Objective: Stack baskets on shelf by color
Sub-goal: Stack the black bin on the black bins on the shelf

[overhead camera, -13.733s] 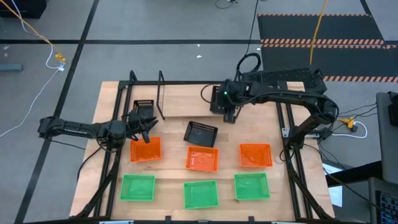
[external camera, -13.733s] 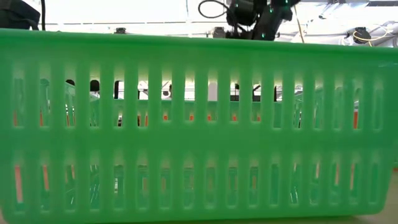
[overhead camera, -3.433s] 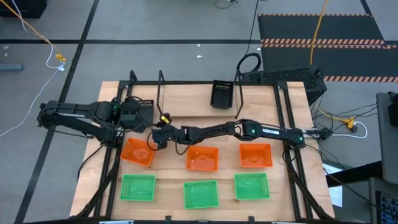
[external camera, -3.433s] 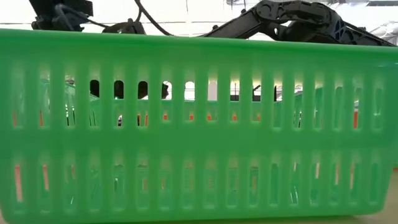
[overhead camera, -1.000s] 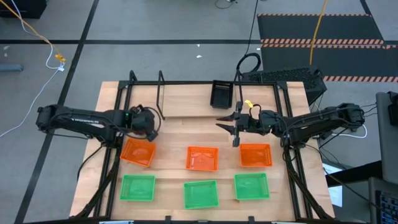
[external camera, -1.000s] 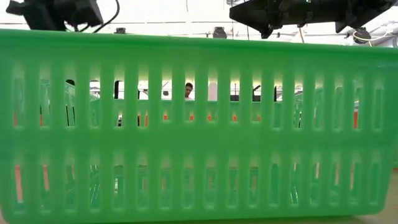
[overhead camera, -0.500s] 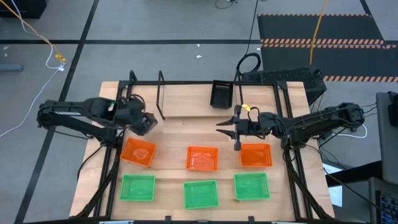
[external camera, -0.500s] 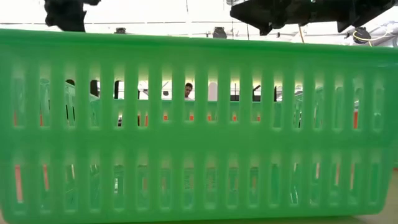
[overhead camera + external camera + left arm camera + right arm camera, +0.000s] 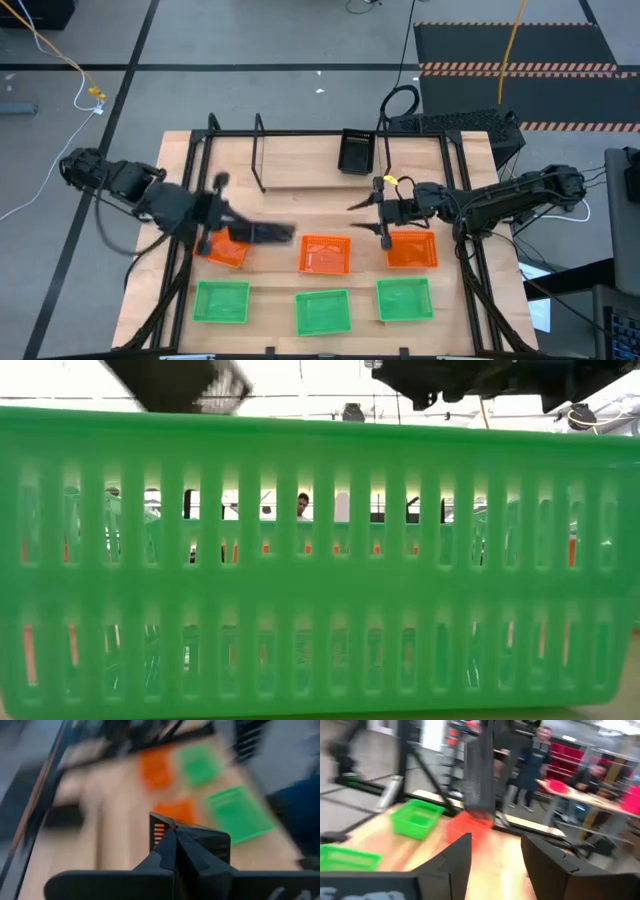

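The robot's left gripper is holding a black basket on edge, far from the shelf's black basket (image 9: 356, 152), so it should first hand the held one (image 9: 268, 232) to the robot's right gripper.
My left gripper (image 9: 175, 839) is shut on a black basket (image 9: 268, 233), which is blurred in the high view above the gap between the left orange basket (image 9: 226, 251) and the middle orange basket (image 9: 325, 254). The low view shows that black basket (image 9: 185, 380) up high. My right gripper (image 9: 369, 222) is open and hovers beside the right orange basket (image 9: 410, 249). Another black basket (image 9: 356, 152) sits on the shelf (image 9: 310, 160) by the right hoop. Three green baskets (image 9: 323, 312) lie along the near edge. My left gripper pinches one side wall of the black basket (image 9: 161, 831) between its two shut fingers. The basket is lifted clear of the table. In the right wrist view the black basket (image 9: 477, 775) hangs on edge, its mesh upright.
A green basket (image 9: 320, 560) stands right before the low camera and fills that view. Black frame rails (image 9: 460, 230) run along both table sides. Bare wood (image 9: 310, 205) lies between the shelf and the orange row. People stand at tables in the room behind (image 9: 537, 755).
My left gripper, now shut on the black basket, first rose near the left hoop, then swung fast toward the table's right and near side, over the orange row. The basket went with it, lifted clear. My right gripper stayed open and rose and moved toward the near edge.
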You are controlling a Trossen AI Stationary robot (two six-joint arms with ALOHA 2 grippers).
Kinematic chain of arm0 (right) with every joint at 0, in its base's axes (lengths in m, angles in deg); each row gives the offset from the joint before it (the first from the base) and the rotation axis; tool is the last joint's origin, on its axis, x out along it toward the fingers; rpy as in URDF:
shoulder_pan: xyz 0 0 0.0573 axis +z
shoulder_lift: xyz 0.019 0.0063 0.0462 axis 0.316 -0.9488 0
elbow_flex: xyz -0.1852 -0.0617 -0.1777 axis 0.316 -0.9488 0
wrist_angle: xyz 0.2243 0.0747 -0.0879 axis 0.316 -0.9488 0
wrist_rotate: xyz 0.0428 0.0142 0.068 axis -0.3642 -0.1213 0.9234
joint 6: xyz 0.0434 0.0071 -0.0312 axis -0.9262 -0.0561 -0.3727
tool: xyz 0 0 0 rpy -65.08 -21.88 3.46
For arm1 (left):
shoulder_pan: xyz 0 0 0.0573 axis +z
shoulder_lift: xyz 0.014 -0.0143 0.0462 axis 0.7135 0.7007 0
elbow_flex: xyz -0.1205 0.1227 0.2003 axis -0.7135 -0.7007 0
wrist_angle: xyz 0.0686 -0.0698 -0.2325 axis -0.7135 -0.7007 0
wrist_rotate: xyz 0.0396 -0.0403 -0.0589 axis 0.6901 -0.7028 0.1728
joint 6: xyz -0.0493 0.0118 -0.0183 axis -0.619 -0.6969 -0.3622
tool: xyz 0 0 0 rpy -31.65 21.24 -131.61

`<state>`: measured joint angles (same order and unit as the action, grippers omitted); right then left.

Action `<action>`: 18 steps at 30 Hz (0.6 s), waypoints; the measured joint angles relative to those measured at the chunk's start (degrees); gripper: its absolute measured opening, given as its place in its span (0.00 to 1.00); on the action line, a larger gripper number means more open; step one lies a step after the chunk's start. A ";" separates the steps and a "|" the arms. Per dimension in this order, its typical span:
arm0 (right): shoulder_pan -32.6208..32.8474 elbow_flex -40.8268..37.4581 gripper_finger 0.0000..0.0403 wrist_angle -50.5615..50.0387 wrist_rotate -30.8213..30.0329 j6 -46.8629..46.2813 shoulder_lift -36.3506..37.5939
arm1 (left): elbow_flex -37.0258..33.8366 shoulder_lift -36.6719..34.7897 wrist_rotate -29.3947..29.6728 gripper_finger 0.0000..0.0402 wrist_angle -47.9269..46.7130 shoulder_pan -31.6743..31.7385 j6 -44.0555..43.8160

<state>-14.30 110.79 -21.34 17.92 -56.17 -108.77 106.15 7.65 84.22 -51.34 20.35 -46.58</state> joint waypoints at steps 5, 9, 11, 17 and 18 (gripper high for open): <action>1.06 0.00 0.45 5.95 12.78 7.89 -0.98 | -0.01 -0.02 -6.51 0.00 13.77 -7.25 20.74; 2.71 1.31 0.43 13.83 14.37 12.90 -4.29 | -0.99 0.00 -8.37 0.00 19.87 -8.71 34.69; 2.75 3.47 0.43 12.54 14.38 14.76 -6.32 | -1.48 0.00 -9.12 0.00 22.96 -7.95 38.11; 2.46 11.06 0.43 7.74 18.49 20.04 -12.13 | -2.44 0.47 -13.34 0.00 28.01 -3.01 37.38; 2.32 11.89 0.43 7.71 18.53 20.84 -12.41 | -2.49 0.70 -14.30 0.00 27.88 -2.47 36.57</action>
<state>-11.98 122.68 -13.63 36.45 -35.32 -121.18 103.66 8.35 69.93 -23.46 17.88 -10.01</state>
